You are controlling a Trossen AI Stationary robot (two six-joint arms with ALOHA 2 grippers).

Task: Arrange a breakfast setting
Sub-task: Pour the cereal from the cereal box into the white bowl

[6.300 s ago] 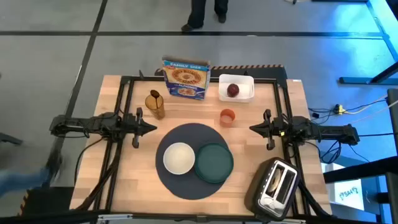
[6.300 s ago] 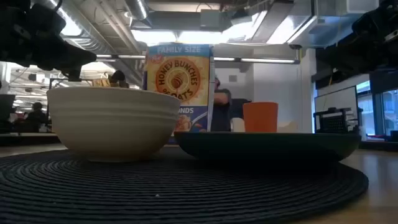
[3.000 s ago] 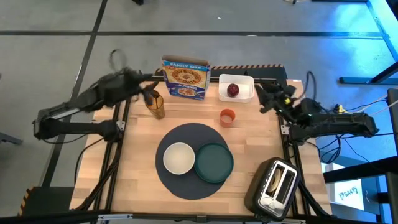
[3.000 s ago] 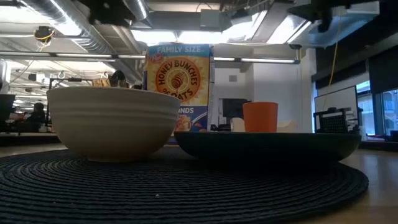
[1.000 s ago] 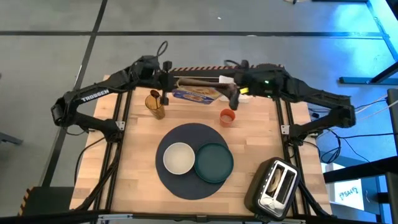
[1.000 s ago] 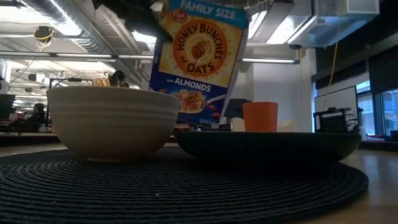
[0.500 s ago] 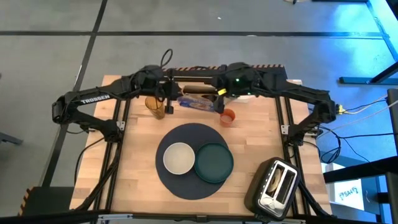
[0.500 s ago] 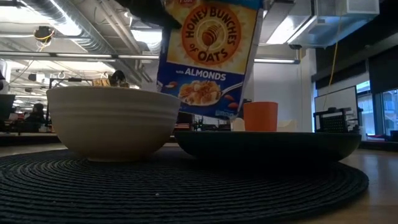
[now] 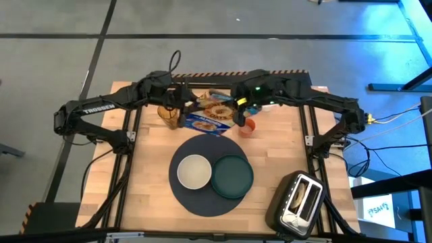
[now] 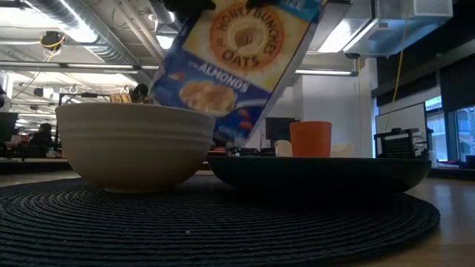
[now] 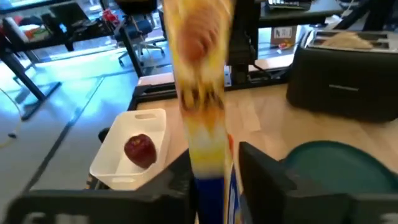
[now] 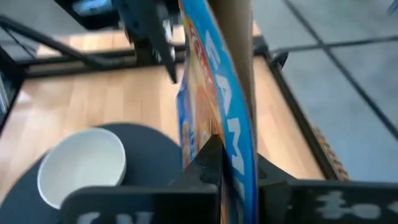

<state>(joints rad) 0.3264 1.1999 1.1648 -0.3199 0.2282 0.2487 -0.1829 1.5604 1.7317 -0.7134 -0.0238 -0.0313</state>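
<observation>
The cereal box's side has my left gripper partway up it. My right gripper should hold the box while my left gripper grabs its blue bottom corner for pouring.
The blue-and-yellow cereal box hangs tilted in the air over the table's far half, held by my right gripper, shut on it. In the low view the box leans behind the white bowl. The bowl and the dark green plate rest on the round dark grey mat. The small orange cup stands just right of the box. The red apple lies in the white tub. My left gripper is open, with the box's left side edge between its two fingers, one beside each broad face. It comes level from the table's left. The box is lifted clear and tilted. My right gripper pinches the box's right side edge between its two fingers, one on each broad face. It comes from the table's right. The box is clear of the table, its front face turned up and toward the near edge.
A brown-amber thing stands just left of the box, under my left arm. The black-and-silver toaster sits at the near right corner. Bare wood lies left and right of the mat.
My right gripper has carried the cereal box from the table's far edge toward the mat. The box has tipped: its front face has turned upward, and in the low view its top has swung toward the table's right and its lower corner toward the bowl.
</observation>
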